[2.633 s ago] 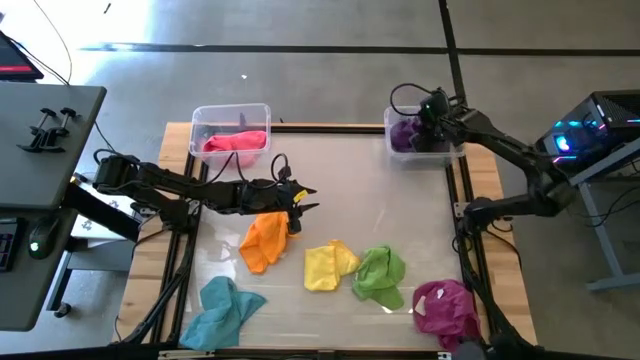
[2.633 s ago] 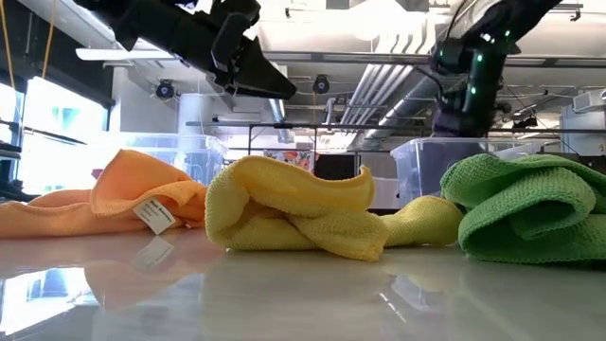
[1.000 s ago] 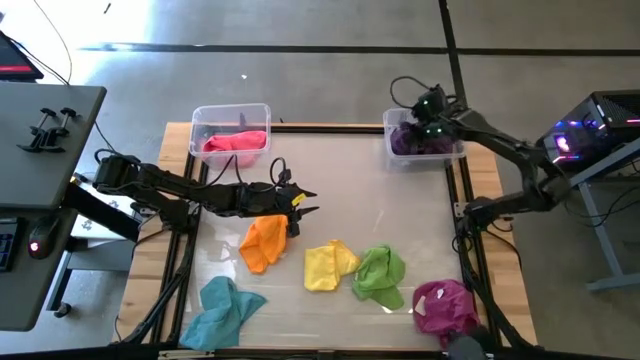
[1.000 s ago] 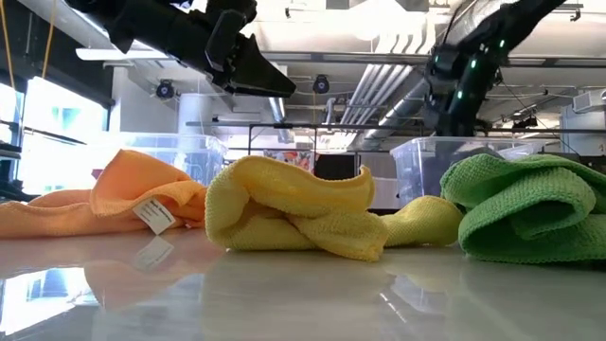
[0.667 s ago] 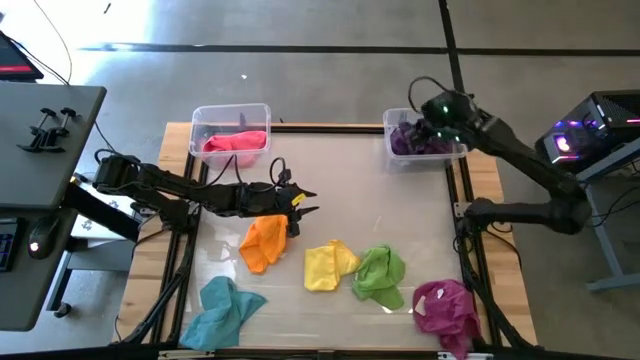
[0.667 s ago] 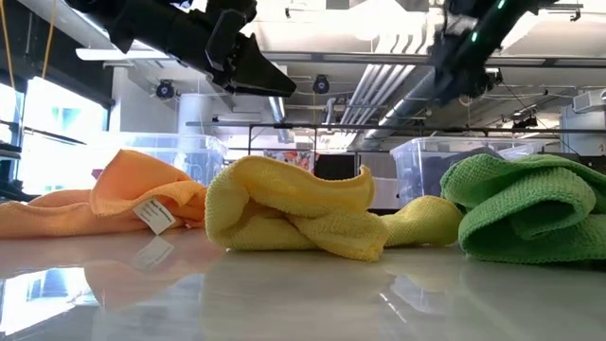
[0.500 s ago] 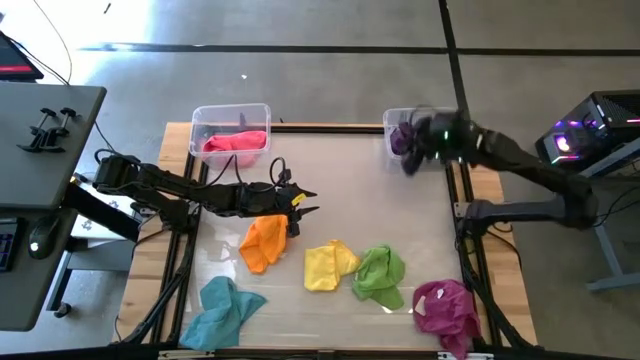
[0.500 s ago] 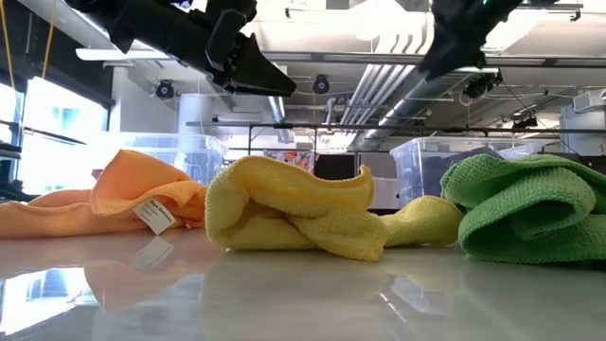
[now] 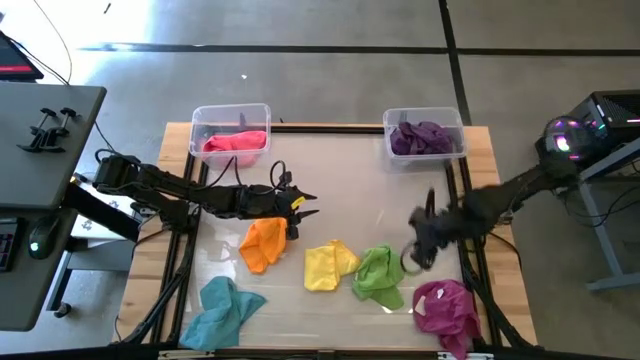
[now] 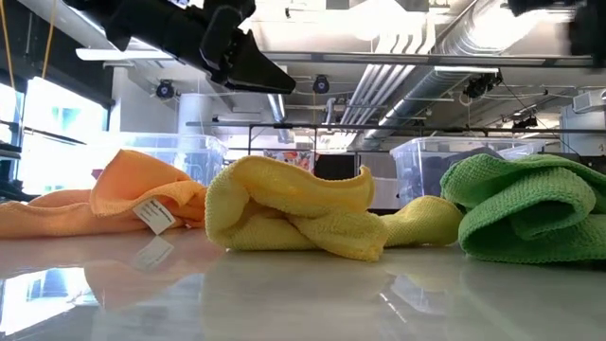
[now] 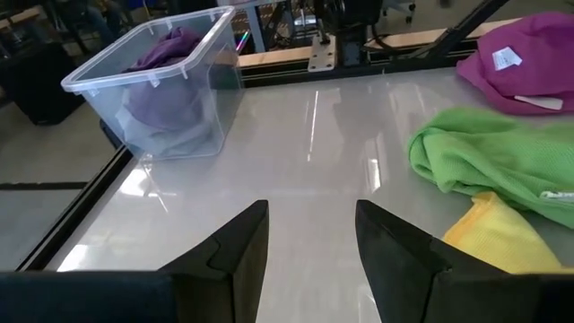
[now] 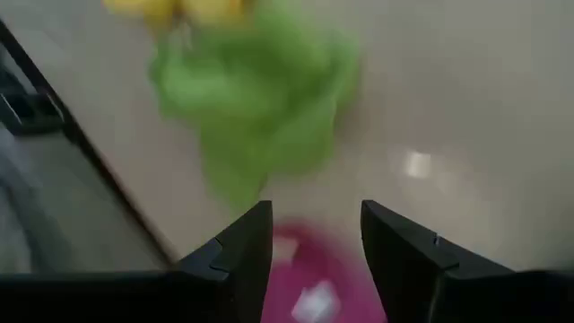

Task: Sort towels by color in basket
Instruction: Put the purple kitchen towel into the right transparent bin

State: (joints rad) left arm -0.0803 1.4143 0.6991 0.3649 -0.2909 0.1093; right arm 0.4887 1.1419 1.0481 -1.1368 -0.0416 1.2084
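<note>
The magenta towel lies ahead of my right gripper's open fingers, clear of the lime green towel. I should keep lowering my right gripper to the magenta towel's middle [image 9: 446, 311] until its fingers close.
Five towels lie loose on the table: orange [image 9: 263, 240], yellow [image 9: 327, 265], lime green [image 9: 380, 275], magenta [image 9: 445, 308] and teal [image 9: 222, 308]. A pink towel [image 9: 235, 141] lies in the far left clear bin [image 9: 195, 125]. A purple towel [image 9: 420, 137] lies in the far right clear bin [image 9: 388, 125]. My left gripper [image 9: 305, 205] hangs open above the table, just beyond the orange towel's far edge. My right gripper [image 9: 412, 255] is open and blurred, above the table between the lime green towel [image 12: 260, 99] and the magenta towel [image 12: 309, 269].
Bare tabletop [image 9: 350, 180] stretches between the two bins and the row of towels. Dark frame rails [image 9: 462, 200] run along the table's left and right sides. In the low view the yellow towel [image 10: 294, 213] sits between the orange [image 10: 123, 189] and the lime green [image 10: 521, 213].
My right gripper has swung away from the far right bin toward the table's near edge and down, and now hangs over the lime green and magenta towels. The purple towel has stayed in its bin. My left arm has kept still.
</note>
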